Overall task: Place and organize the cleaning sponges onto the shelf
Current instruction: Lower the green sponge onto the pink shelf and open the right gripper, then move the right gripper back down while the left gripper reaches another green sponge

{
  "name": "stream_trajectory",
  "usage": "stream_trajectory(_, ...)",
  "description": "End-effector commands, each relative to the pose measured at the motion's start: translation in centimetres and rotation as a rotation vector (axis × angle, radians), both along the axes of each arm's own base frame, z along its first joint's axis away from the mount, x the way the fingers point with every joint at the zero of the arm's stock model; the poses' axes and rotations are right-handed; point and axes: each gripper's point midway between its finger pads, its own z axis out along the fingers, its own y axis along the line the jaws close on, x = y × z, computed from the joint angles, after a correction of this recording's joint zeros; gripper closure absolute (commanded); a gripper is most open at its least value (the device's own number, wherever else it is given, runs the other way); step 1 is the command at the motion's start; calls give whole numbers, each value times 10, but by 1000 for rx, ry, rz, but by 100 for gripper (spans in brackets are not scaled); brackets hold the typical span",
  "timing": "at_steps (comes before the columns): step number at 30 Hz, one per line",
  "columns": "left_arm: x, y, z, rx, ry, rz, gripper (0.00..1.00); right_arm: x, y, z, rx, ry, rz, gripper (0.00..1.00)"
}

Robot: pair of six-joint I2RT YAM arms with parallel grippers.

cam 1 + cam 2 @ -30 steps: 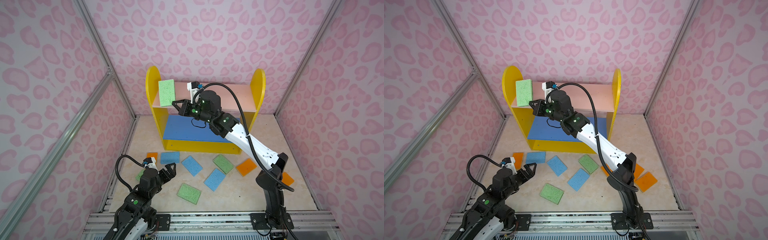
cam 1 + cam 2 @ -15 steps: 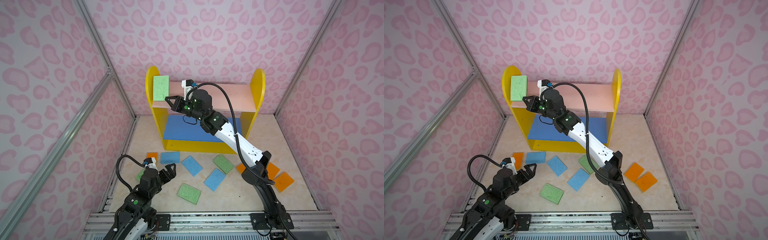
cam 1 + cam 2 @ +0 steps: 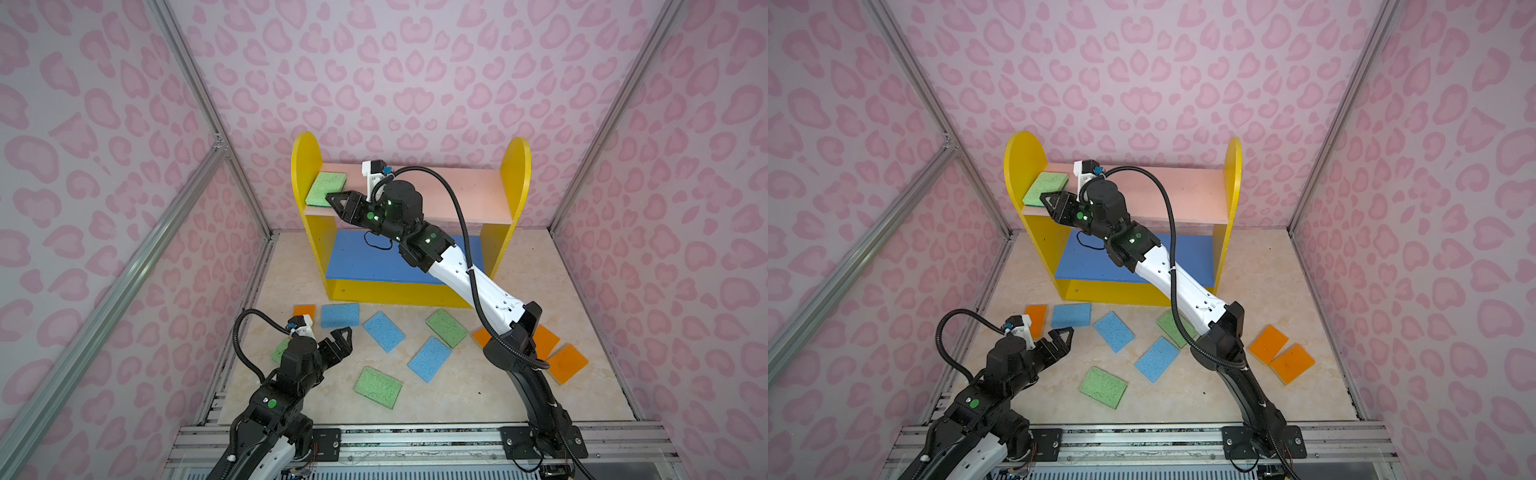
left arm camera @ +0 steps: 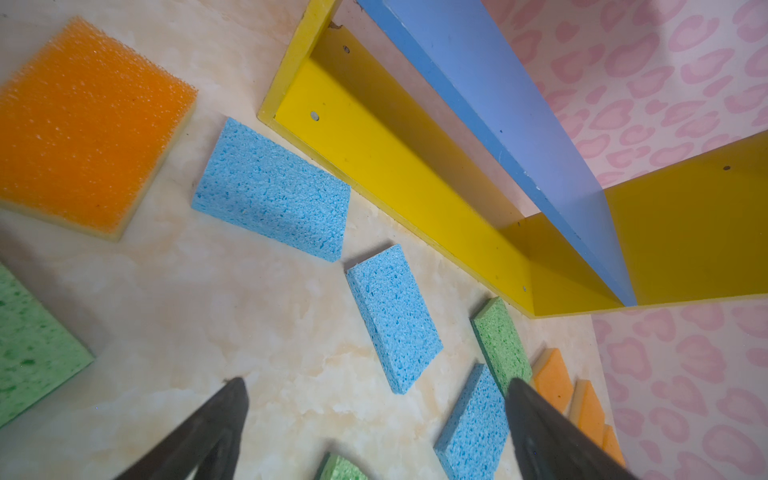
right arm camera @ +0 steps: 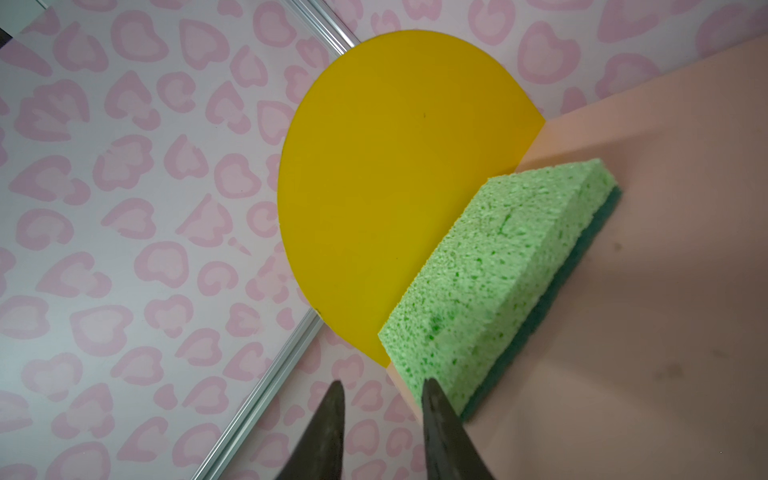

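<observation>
The front green sponge (image 3: 378, 387) is closer to my left gripper while my right gripper is at the pink board, so next my left gripper passes that sponge (image 3: 1103, 387) over.
The shelf (image 3: 306, 166) stands at the back, with a pale pink board (image 3: 465, 191) above a blue board (image 3: 361, 257). One green sponge (image 3: 326, 189) (image 3: 1045, 189) (image 5: 498, 266) lies on the pink board against the left side panel. My right gripper (image 3: 332, 200) (image 3: 1045, 198) (image 5: 383, 384) is open at that sponge's near corner, with nothing between its fingers. Several other sponges lie on the floor, among them a blue one (image 3: 383, 331) (image 4: 392, 316) and a green one (image 3: 377, 386). My left gripper (image 3: 343, 332) (image 3: 1061, 332) (image 4: 376, 382) hangs open above the floor.
Two orange sponges (image 3: 567, 363) lie at the right, beside the right arm's base link. An orange sponge (image 3: 304, 311) and a blue one (image 3: 340, 315) sit just before the shelf's yellow base. A green sponge (image 3: 280, 349) is partly hidden under the left arm. Pink walls close in on three sides.
My right gripper carried the upright green sponge to the pink board's left end and opened. The sponge now lies flat there. The left arm has not moved.
</observation>
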Motion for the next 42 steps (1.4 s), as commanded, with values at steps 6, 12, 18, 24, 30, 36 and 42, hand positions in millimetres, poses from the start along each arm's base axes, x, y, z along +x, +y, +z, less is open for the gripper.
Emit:
stream_trajectory(6,2,5,6,43,-22,9,3,-16,-6,-9,-107,-35,-8,56)
stream_trajectory(12,5,1,10,102,0,-33,1,-34,-20,7,-144,-98,-2,55)
stream_trajectory(18,6,-12,-2,151,54,-136,13,-57,-41,15,-167,-127,17,54)
stream_trajectory(24,-9,-16,-33,120,143,-162,32,-81,-76,-16,-240,-116,8,54)
stream_trajectory(30,-24,-21,-59,111,220,-192,36,-103,-114,-87,-382,-53,2,54)
stream_trajectory(36,-36,-35,-75,120,255,-270,46,-114,-167,-164,-428,54,-17,54)
stream_trajectory(42,-47,-48,-91,191,304,-336,54,-123,-212,-221,-442,154,-39,54)
